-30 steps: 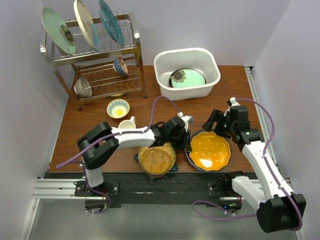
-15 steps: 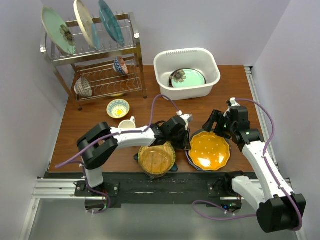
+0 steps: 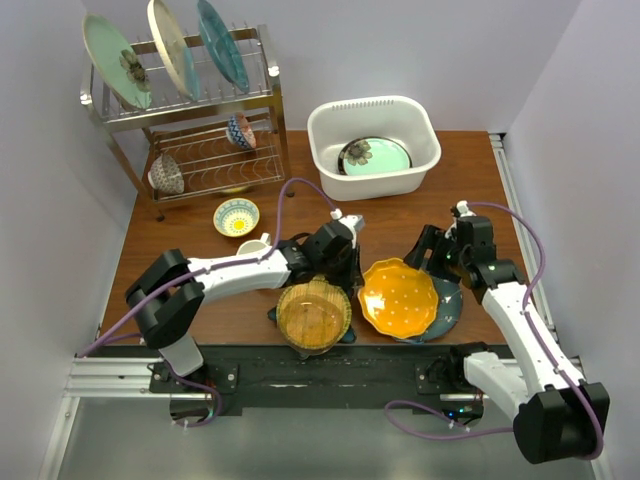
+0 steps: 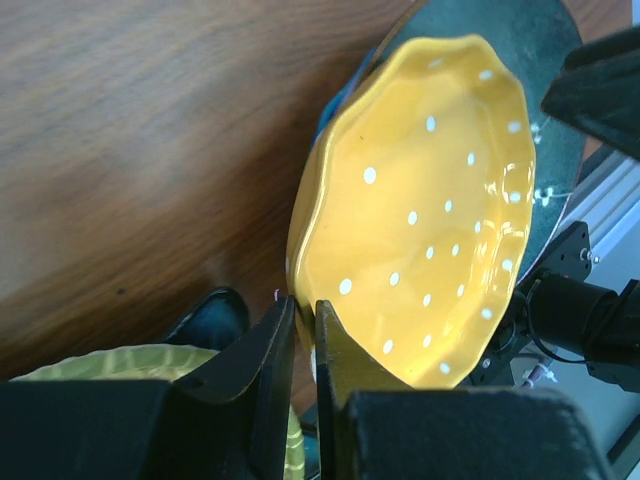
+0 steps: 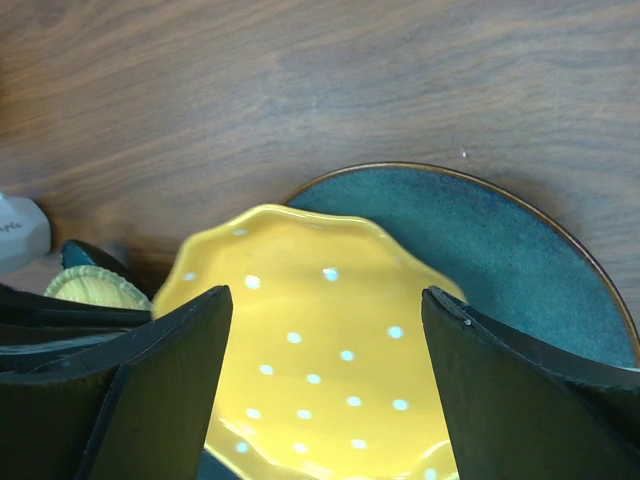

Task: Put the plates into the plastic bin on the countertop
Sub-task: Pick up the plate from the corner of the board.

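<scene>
I should lower my right gripper next toward the orange plate's free rim (image 3: 436, 293) and close there, as my left gripper holds the orange plate (image 3: 398, 298) above the teal plate.
My left gripper (image 3: 347, 272) is shut on the left rim of the orange dotted plate (image 3: 400, 298), which sits tilted and partly over the dark teal plate (image 3: 449, 312). In the left wrist view the fingers pinch that rim (image 4: 305, 305) of the orange plate (image 4: 420, 200). My right gripper (image 3: 432, 252) is open just behind both plates; its view (image 5: 328, 293) looks down on the orange plate (image 5: 320, 370) and the teal plate (image 5: 480, 240). An amber plate (image 3: 313, 314) lies on a teal star-shaped plate (image 3: 273, 315). The white bin (image 3: 370, 186) holds a mint flower plate (image 3: 378, 158).
A steel wire rack (image 3: 200, 150) at the back left holds three upright plates (image 3: 170, 45) and two small bowls (image 3: 166, 175). A patterned bowl (image 3: 236, 216) and a white mug (image 3: 255, 246) stand on the countertop (image 3: 470, 170) beside my left arm.
My left gripper has pulled the orange dotted plate to the left, uncovering the right part of the dark teal plate. The right gripper has hardly moved.
</scene>
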`<state>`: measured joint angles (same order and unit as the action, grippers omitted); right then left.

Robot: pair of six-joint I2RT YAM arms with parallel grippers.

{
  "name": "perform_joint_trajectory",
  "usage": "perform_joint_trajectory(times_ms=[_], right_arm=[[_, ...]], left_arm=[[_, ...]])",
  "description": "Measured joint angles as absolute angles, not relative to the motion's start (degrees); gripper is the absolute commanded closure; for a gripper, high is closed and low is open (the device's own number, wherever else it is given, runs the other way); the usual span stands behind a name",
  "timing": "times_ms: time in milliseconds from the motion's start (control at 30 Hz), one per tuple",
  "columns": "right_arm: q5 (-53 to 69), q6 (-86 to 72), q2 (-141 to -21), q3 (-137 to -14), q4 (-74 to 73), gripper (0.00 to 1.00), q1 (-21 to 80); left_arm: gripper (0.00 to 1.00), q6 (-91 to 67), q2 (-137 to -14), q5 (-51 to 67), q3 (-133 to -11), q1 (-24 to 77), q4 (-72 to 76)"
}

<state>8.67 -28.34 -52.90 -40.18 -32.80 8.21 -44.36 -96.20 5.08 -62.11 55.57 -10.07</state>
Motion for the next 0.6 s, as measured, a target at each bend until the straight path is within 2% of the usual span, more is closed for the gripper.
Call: perform_joint_trajectory(times_ms=[600], right_arm=[[11.3,-29.1,-52.1,-32.2,-31.5,0.20,8.2]], left_arm=[[1.00,-42.4,-94.6,4.3,-59.7,50.6,-12.8]])
